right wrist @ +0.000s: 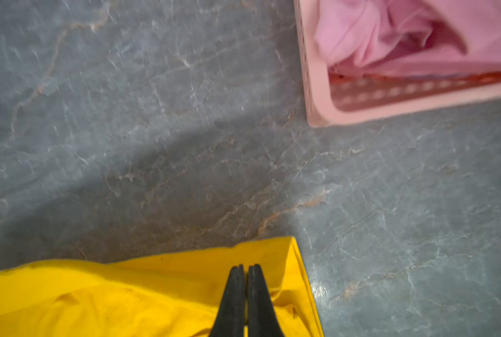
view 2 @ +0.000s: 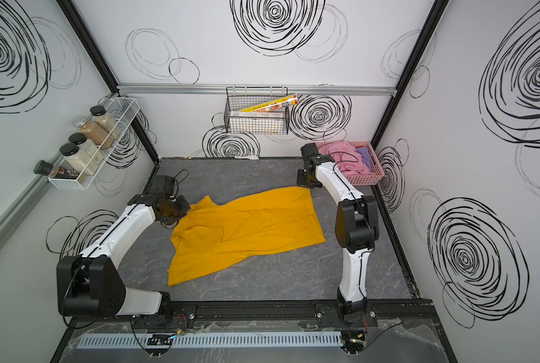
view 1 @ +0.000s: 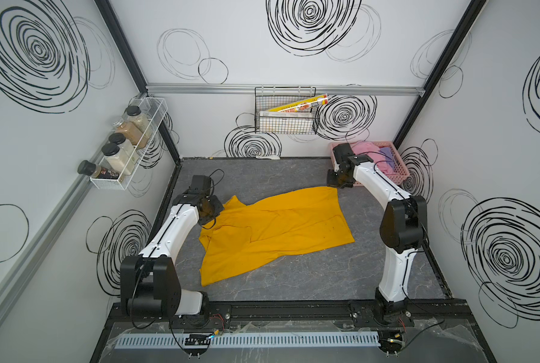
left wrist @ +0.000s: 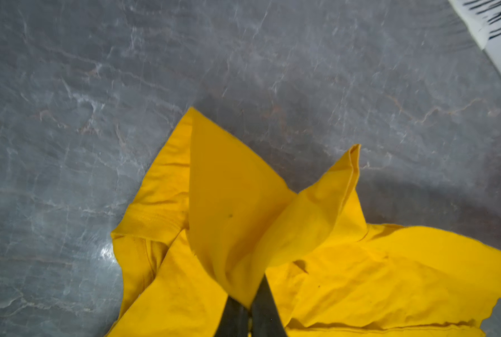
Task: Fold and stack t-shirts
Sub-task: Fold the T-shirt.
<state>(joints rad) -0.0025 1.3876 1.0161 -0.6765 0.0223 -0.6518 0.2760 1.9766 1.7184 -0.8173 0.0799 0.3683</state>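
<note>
The folded-over layer runs along the t-shirt's hem (right wrist: 305, 280) underneath, so my right gripper should keep pulling the hem corner toward the t-shirt's near edge (view 1: 341, 244) until the layer is flat.
A mustard-yellow t-shirt (view 1: 275, 229) (view 2: 246, 229) lies spread and rumpled across the grey table. At the shirt's far-left end my left gripper (view 1: 222, 211) (left wrist: 249, 306) is shut on a pinch of its fabric (left wrist: 243, 204), which rises in a peak from the jaws. Over the shirt's far-right hem corner (right wrist: 272, 256) my right gripper (view 1: 336, 185) (right wrist: 245, 267) is shut, with yellow cloth showing between its fingers. A light pink t-shirt (view 1: 366, 147) (right wrist: 360, 38) and a lavender t-shirt (view 1: 388, 154) lie crumpled in the pink basket (view 1: 400, 176) (right wrist: 319, 87).
The pink basket stands in the far right corner, just behind my right wrist. A white wire rack of spice jars (view 1: 130, 147) hangs on the left wall. A black wire basket with boxes (view 1: 286, 116) hangs on the back wall. A small white object (view 1: 267, 157) lies at the table's back edge.
</note>
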